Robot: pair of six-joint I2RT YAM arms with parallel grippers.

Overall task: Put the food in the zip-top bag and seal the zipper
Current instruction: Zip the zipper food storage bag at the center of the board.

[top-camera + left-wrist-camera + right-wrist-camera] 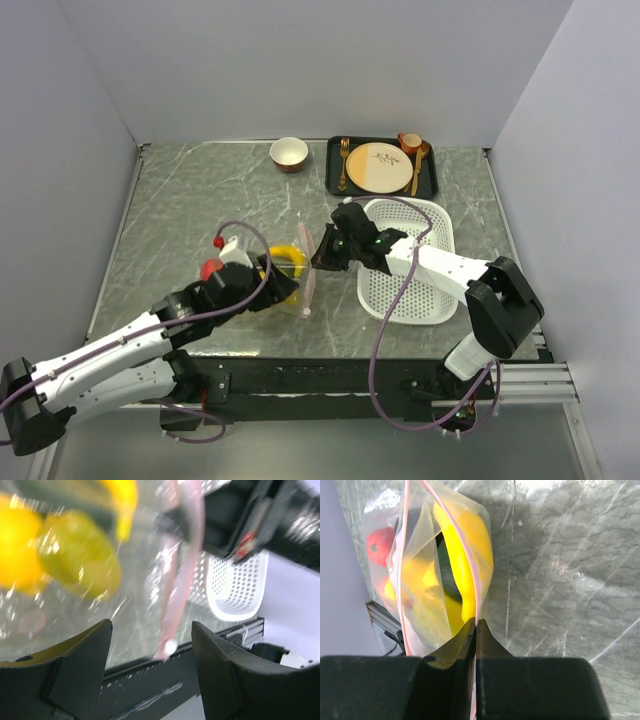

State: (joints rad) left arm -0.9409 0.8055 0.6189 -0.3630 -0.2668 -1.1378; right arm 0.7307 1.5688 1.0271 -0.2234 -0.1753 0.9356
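The robot's left gripper should pinch the bag's near corner (pixel 288 308) before the right gripper moves there, because the zipper's near end (pixel 306 311) is loose and the right gripper is at the zipper's middle.
The clear zip-top bag (pixel 288 268) stands on the marble table with the food inside it. In the right wrist view the bag (pixel 427 525) holds a yellow banana (pixel 465 545), a red apple (pixel 379 545) and a dark piece (pixel 448 577). The pink zipper (pixel 307 285) runs along the bag's right side. My right gripper (pixel 476 625) is shut on the zipper (pixel 470 565) near its middle (pixel 322 257). My left gripper (pixel 150 652) is open beside the bag's near side with nothing between its fingers. Ahead of it are the zipper (pixel 181 570) and a yellow-green fruit (pixel 85 562).
A white perforated basket (pixel 432 215) lies right of the bag, under my right arm. At the back stand a black tray (pixel 335 182) with a plate and cutlery, and a small bowl (pixel 289 153). The table's front edge (pixel 150 677) runs just below the zipper's near end.
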